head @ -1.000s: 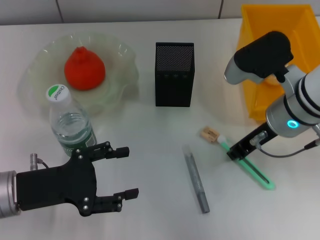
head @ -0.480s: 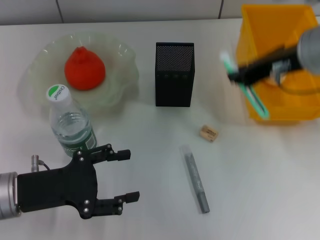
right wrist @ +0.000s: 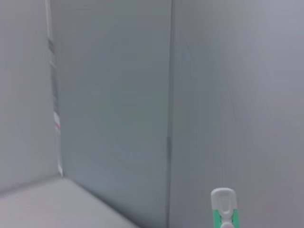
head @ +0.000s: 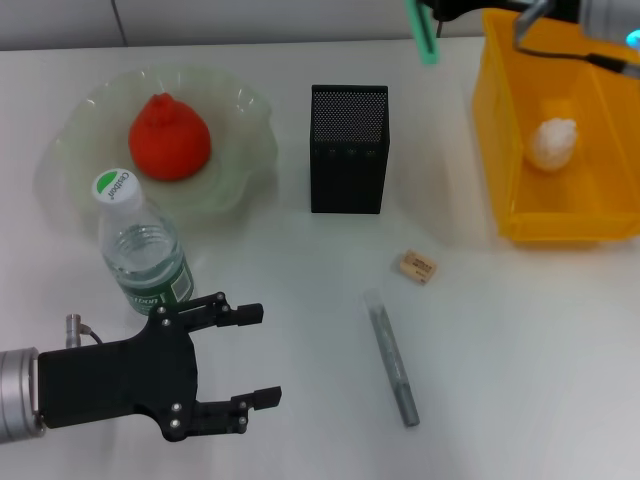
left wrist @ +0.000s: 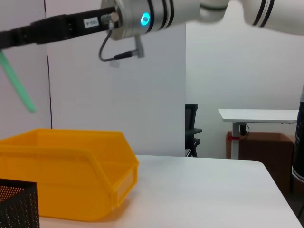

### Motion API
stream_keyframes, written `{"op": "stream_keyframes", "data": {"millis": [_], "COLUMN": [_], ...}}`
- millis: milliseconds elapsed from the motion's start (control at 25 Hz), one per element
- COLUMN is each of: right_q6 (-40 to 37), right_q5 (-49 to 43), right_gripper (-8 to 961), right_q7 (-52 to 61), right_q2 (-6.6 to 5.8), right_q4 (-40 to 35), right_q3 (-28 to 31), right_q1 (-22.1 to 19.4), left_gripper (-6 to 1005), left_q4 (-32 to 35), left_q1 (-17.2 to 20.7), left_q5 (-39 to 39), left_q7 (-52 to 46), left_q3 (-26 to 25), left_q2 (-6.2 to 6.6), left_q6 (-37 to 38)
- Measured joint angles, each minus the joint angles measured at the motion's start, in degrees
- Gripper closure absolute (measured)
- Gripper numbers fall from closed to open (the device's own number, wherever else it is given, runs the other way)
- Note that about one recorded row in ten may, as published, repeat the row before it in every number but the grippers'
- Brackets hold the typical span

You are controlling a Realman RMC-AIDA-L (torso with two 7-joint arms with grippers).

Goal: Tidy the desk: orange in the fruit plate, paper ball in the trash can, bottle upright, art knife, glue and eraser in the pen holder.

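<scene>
The art knife's lower end [head: 428, 55] is pointing down, higher than the pen holder's opening [head: 349, 115], so the robot's right gripper should go on carrying the knife across until that end goes in.
My right gripper [head: 442, 10] is high at the far edge of the desk, shut on the green art knife [head: 421, 32], up and to the right of the black mesh pen holder [head: 348, 148]. The knife's tip [right wrist: 223, 209] shows in the right wrist view, and part of the knife [left wrist: 17, 84] in the left wrist view. The orange [head: 168, 137] lies in the fruit plate [head: 255, 150]. In front of the plate the bottle [head: 140, 245] stands upright. The paper ball [head: 553, 142] is in the yellow trash can [head: 560, 225]. The eraser [head: 416, 266] and grey glue stick [head: 391, 357] lie on the desk. My left gripper [head: 250, 357] is open near the front.
The trash can [left wrist: 66, 173] stands beside the pen holder [left wrist: 16, 206], with a gap of bare desk between them. White tabletop surrounds the eraser and the glue stick. A wall rises behind the desk.
My right arm has carried the art knife up off the desk, past the trash can, to the far edge above the pen holder. The left gripper has stayed put.
</scene>
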Motion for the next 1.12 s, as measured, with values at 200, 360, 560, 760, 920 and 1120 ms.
{"op": "stream_keyframes", "data": {"millis": [200, 360, 560, 760, 920, 1120], "right_q6": [1.97, 0.42, -3.36, -5.2, -5.36, -7.29], "right_q5": [28.29, 41.39, 52.99, 56.58, 56.73, 56.44], "right_gripper": [773, 771, 768, 766, 764, 734], "right_q7": [-29.29, -44.71, -57.55, -62.82, -63.33, -63.4], "right_q2": [-0.1, -0.11, -0.06, 0.08, 0.09, -0.08], "right_q4": [17.88, 31.71, 49.24, 58.19, 61.17, 60.75], "right_q3": [-0.57, -0.48, -0.16, -0.14, -0.41, -0.67], "right_q1": [3.05, 7.02, 13.28, 16.76, 17.73, 16.62], "left_gripper": [211, 211, 211, 211, 211, 211], "left_q4": [-0.53, -0.58, -0.64, -0.96, -1.43, -1.44], "left_q1": [-0.32, -0.33, -0.47, -0.94, -1.3, -1.33], "left_q5": [0.13, 0.17, 0.18, 0.17, 0.16, 0.17], "left_q7": [0.0, 0.0, 0.0, 0.0, 0.0, 0.0], "left_q3": [0.0, 0.0, 0.0, 0.06, 0.17, 0.17], "left_q2": [0.03, 0.01, -0.04, -0.1, -0.02, -0.09], "left_q6": [-0.05, -0.21, -0.22, -0.13, 0.2, 0.22]}}
